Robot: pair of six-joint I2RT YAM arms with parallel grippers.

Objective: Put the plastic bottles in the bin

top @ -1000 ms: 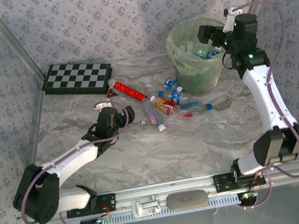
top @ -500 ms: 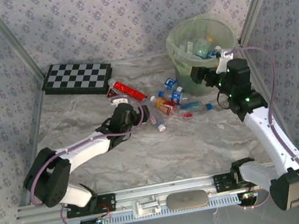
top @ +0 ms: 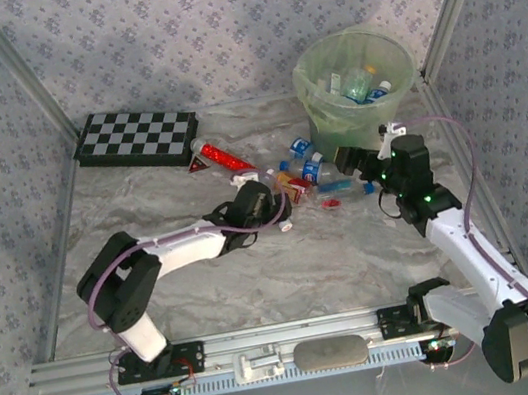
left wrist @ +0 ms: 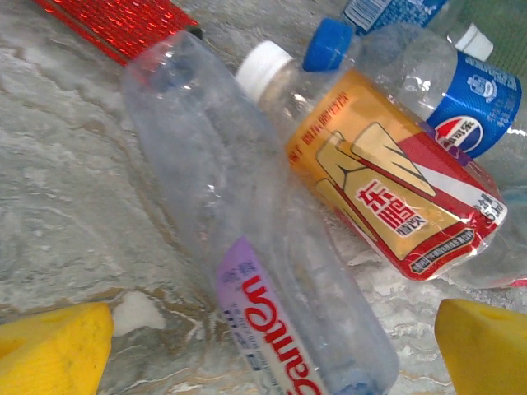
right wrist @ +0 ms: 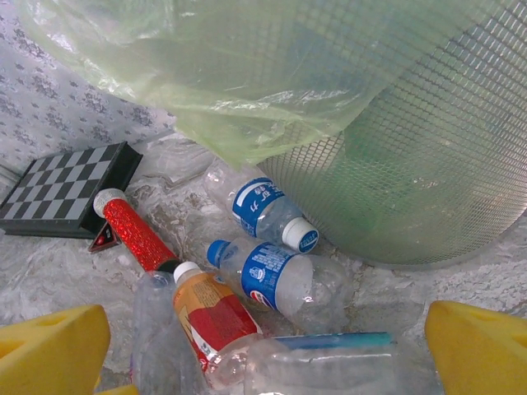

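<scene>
The robot's left gripper should pick up the purple-labelled bottle point(left wrist: 255, 222) and hand it to the right gripper, because the bottle lies across the pile point(top: 307, 174) from the bin.
A long clear bottle point(left wrist: 247, 247) with a purple label lies on the marble table between the yellow pads of my open left gripper point(left wrist: 272, 354), which hovers over it point(top: 276, 206). Beside it lie an orange-labelled bottle point(left wrist: 387, 189) and a blue-labelled one point(left wrist: 461, 90). My right gripper point(right wrist: 263, 354) is open and well above the table beside the bin point(top: 354, 127), its pads framing the view of a crushed clear bottle point(right wrist: 329, 366) with a blue strip. Ahead of it lie two blue-labelled bottles point(right wrist: 276, 276) and the orange one point(right wrist: 210, 317). Several bottles point(top: 357, 86) sit in the pale green bin.
A red stick-shaped object point(top: 225, 158) lies just behind the bottle pile. The checkerboard point(top: 137, 137) rests at the back left. The bin's mesh wall point(right wrist: 412, 164) and hanging bag liner point(right wrist: 247, 66) stand close in front of the right gripper. Patterned walls enclose the table.
My left arm has reached right, up to the bottle pile. My right arm has swung from above the bin down to above the table beside it.
</scene>
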